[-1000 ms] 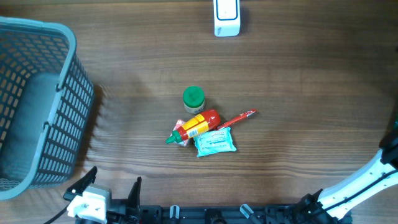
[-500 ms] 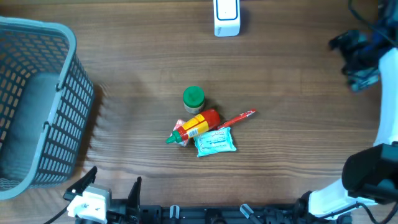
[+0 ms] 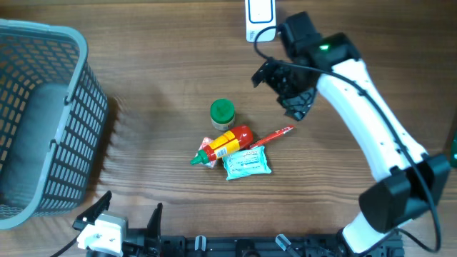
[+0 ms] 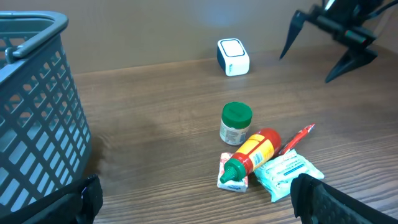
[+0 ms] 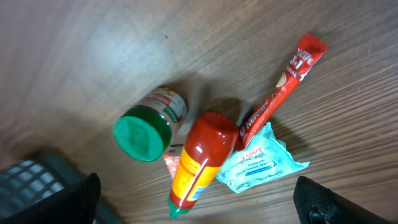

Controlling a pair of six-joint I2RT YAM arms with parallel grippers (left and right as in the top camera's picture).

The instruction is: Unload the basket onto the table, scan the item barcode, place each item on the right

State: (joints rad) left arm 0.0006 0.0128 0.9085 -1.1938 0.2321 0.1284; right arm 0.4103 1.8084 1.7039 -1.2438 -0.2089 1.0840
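My right gripper is going down toward the red stick sachet [image 3: 284, 132], which sticks out clear of the red sauce bottle. My right gripper carries on going down until its fingers close around the sachet's body [image 3: 268, 138].
A small heap of items lies mid-table: a green-lidded jar [image 3: 222, 113], a red sauce bottle [image 3: 225, 145] on its side, a teal tissue pack [image 3: 247, 163] and a red stick sachet [image 3: 273, 135]. A barcode can be made out on the sauce bottle. A white scanner [image 3: 260, 20] stands at the far edge. My right gripper [image 3: 280, 93] hangs open above the table, just right of the jar and far side of the sachet, holding nothing. The right wrist view looks down on the jar [image 5: 146, 127], bottle [image 5: 199, 158] and tissue pack [image 5: 258, 158]. My left gripper [image 3: 132, 207] rests open at the near edge.
A large grey-blue mesh basket [image 3: 43, 121] fills the left side of the table and shows at the left in the left wrist view [image 4: 31, 112]. A small red-and-white sachet [image 4: 233, 177] lies under the bottle's green nozzle. Bare wood surrounds the heap.
The right arm has swung in from the far right edge to above the table beside the heap. The left gripper and the items have not moved.
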